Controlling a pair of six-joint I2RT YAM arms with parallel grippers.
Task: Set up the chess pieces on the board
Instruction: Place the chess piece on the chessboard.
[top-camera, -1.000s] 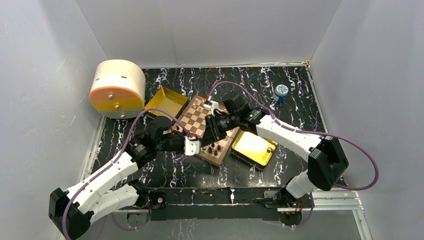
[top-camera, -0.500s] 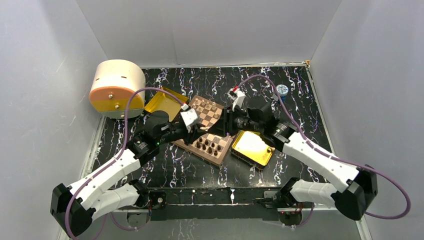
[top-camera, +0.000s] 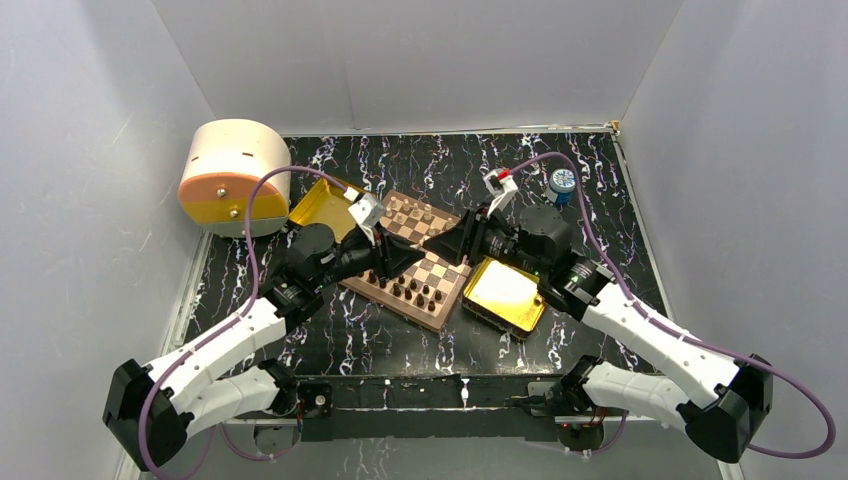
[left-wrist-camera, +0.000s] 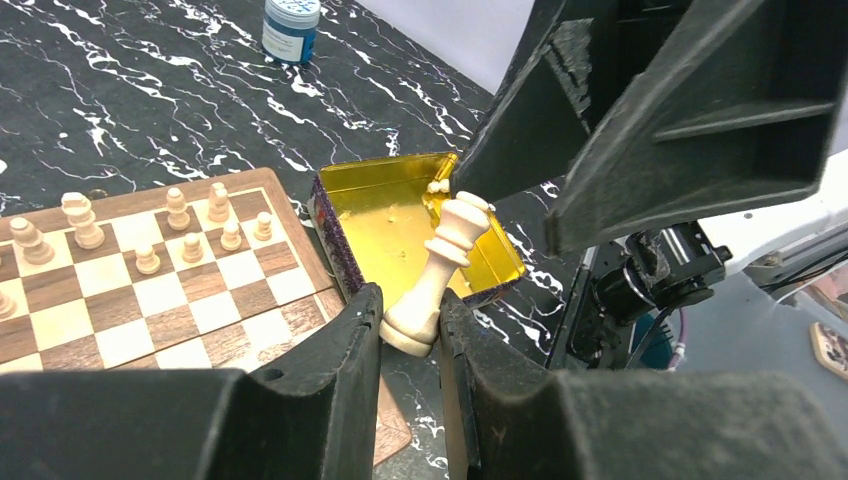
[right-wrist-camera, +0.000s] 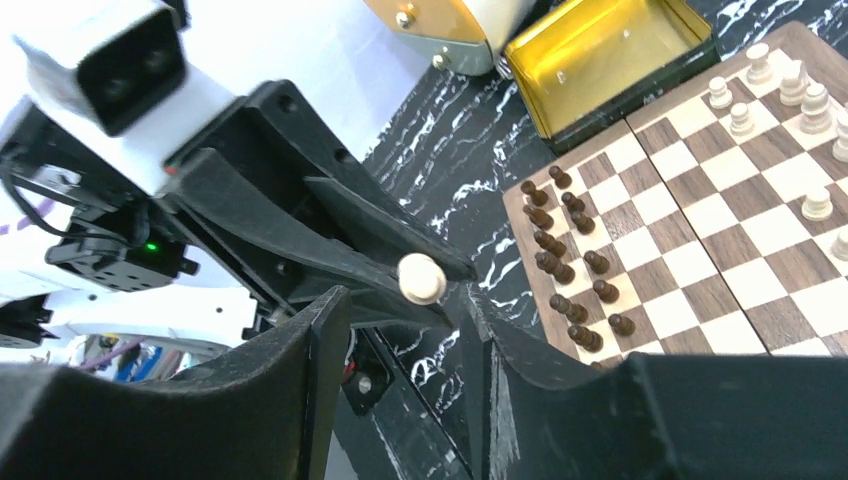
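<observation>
My left gripper is holding the light tan chess piece by its base (left-wrist-camera: 408, 326). Next, my right gripper takes its round top (right-wrist-camera: 421, 278) before putting the piece on the board.
The board (top-camera: 432, 322) lies slanted at mid table, with dark chess pieces (top-camera: 415, 292) on its near rows and light ones (top-camera: 415, 212) on its far rows. Above it my two grippers meet tip to tip. My left gripper (left-wrist-camera: 410, 312) is shut on the base of a light tan chess piece (left-wrist-camera: 440, 262), which sticks out tilted beyond the fingers. My right gripper (right-wrist-camera: 400, 320) is open. The piece's round top (right-wrist-camera: 421, 278) shows just ahead of its gap, touching neither finger. In the top view the left gripper (top-camera: 405, 257) faces the right gripper (top-camera: 440, 248).
A gold tray (top-camera: 505, 295) lies right of the board with one small light piece (left-wrist-camera: 437, 186) in its far corner. A second gold tray (top-camera: 325, 205) sits at the board's left, by a cream and orange drum (top-camera: 232, 178). A blue-capped jar (top-camera: 562, 183) stands at the back right.
My right gripper has opened partway and drawn up to the right, still over the board. My left gripper has swung from the board's near edge up over its middle, staying shut.
</observation>
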